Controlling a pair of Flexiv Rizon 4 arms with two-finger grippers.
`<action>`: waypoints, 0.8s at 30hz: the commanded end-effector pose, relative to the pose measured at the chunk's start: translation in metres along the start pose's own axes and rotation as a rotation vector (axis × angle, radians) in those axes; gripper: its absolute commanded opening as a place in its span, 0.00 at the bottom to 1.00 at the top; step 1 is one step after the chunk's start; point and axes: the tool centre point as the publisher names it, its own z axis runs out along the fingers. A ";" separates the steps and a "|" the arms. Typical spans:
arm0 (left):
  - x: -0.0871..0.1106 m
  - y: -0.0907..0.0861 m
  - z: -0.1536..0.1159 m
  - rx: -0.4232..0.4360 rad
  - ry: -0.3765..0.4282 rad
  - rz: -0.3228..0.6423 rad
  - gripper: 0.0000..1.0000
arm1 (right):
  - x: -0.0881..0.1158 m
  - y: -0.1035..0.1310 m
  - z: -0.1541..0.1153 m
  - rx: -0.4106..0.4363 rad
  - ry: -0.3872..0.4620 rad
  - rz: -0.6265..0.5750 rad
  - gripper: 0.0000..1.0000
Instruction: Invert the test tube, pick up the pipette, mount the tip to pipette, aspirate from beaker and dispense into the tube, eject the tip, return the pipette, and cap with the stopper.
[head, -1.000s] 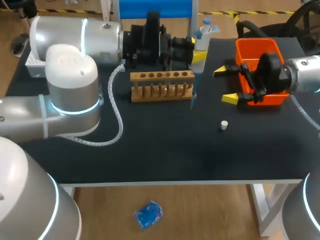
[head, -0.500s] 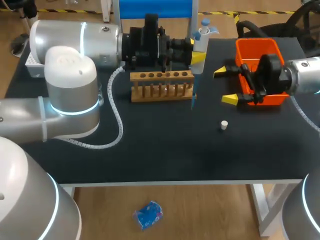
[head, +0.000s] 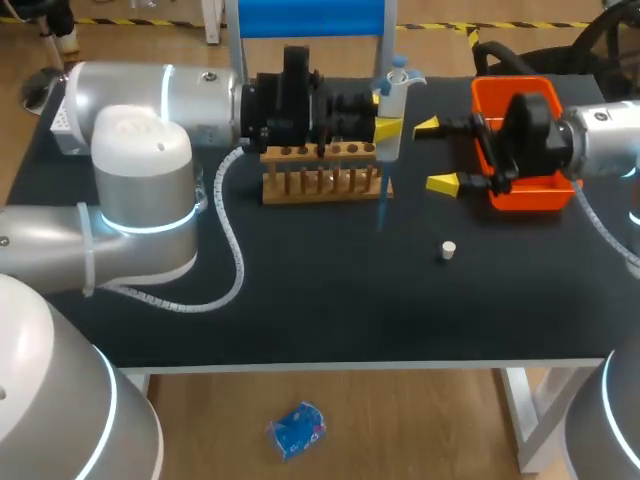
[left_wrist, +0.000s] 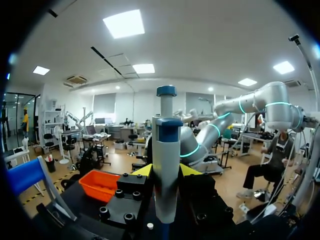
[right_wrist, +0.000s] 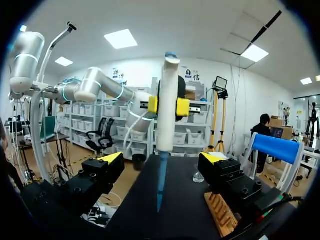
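The blue tip (head: 382, 207) will come off alone when I push near the pipette's top, because it steps in below the pipette's blue shaft (head: 387, 172).
My left gripper (head: 385, 127) is shut on a white pipette (head: 392, 95) with a blue top and holds it upright above the right end of the wooden tube rack (head: 322, 172). The pipette's blue tip (head: 382, 205) hangs down past the rack's end. In the left wrist view the pipette (left_wrist: 165, 172) stands between my left gripper's (left_wrist: 166, 172) yellow fingertips. My right gripper (head: 435, 155) is open, just right of the pipette and level with it. In the right wrist view the pipette (right_wrist: 167, 107) stands ahead of my right gripper (right_wrist: 161, 159). A small white stopper (head: 449, 249) lies on the table.
An orange bin (head: 520, 110) sits at the back right, partly behind my right wrist. A small clear vessel (right_wrist: 198, 176) stands on the table beyond the pipette in the right wrist view. A white box (head: 60, 120) is at the far left edge.
My right gripper has moved left and farther back, closer to the pipette. My left arm has shifted the pipette slightly to the left.
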 end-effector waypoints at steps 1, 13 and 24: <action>-0.003 0.004 -0.001 0.000 -0.002 -0.004 0.00 | 0.008 0.008 0.005 0.014 -0.015 0.004 1.00; -0.006 0.012 0.003 0.010 -0.018 0.004 0.00 | 0.009 0.004 0.024 0.014 -0.002 0.028 1.00; -0.004 0.018 0.007 0.013 -0.017 0.001 0.00 | -0.007 0.002 0.039 -0.015 0.000 0.026 1.00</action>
